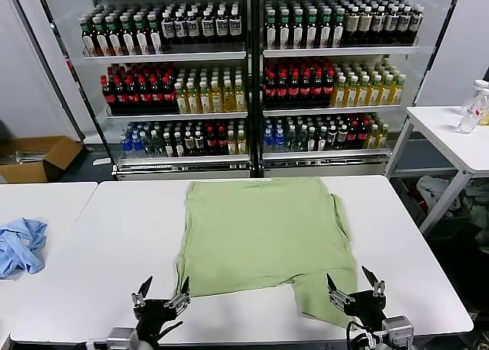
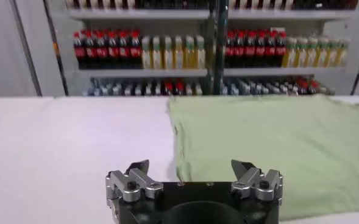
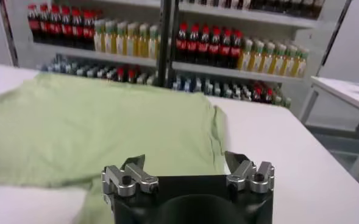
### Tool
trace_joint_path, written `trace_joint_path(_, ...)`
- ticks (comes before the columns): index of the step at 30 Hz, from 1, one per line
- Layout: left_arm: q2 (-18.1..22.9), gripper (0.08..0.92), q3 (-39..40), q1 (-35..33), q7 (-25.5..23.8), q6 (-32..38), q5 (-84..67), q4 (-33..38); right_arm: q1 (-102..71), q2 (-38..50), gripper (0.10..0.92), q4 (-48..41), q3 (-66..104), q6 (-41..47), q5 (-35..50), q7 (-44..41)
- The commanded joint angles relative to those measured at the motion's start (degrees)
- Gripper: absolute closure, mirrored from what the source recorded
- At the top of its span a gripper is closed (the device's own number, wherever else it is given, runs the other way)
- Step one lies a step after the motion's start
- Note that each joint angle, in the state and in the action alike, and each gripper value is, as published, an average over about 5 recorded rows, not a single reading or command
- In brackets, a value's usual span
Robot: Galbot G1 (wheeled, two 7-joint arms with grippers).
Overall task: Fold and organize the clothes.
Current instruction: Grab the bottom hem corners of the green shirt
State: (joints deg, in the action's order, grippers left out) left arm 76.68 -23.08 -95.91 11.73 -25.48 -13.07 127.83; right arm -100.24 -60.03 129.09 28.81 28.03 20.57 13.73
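Note:
I see the flap [image 1: 324, 296] meet the pale green shirt at a crease [image 1: 295, 279] along its near edge, so the flap will follow into the fold when I lift that edge.
The pale green shirt [image 1: 263, 235] lies flat on the white table [image 1: 114, 235], partly folded, with one flap reaching toward the near edge at the right. No collar, buttons or print show. My left gripper [image 1: 162, 287] is open and empty at the near edge, just off the shirt's near left corner. My right gripper [image 1: 353, 281] is open and empty over the near right flap. The shirt also shows in the left wrist view [image 2: 277, 146], beyond my left gripper [image 2: 193, 167], and in the right wrist view [image 3: 106, 128], beyond my right gripper [image 3: 185, 160].
A blue cloth [image 1: 19, 243] lies on the adjoining table at the left. Shelves of bottles [image 1: 244, 75] stand behind the table. A side table [image 1: 451, 136] with bottles is at the far right. A cardboard box [image 1: 38, 155] sits on the floor at the left.

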Motion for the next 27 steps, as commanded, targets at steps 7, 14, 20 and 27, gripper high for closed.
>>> trace_joint_path(7,-2.0,0.242,3.1,5.8,3.5,-7.6,-0.7,-8.4,-1.6,-0.9,0.25,-3.0,-0.8,4.9,2.7,-0.3)
trace_joint_path(14,-2.5,0.441,3.0,6.0,3.1,-7.5,-2.2,-8.3,-2.0,-1.9,0.44,-3.2,-2.3,5.1,5.4,-0.3)
trace_joint_path(20,-3.2,0.615,2.2,6.4,2.0,-7.2,-6.4,-9.1,-1.7,-2.0,0.613,-3.0,-2.8,5.0,7.1,-0.4)
trace_joint_path(27,-4.5,0.814,0.3,6.1,1.3,-6.2,-10.4,-7.6,-0.5,-1.6,0.813,-1.5,-2.2,3.3,11.1,-0.8)
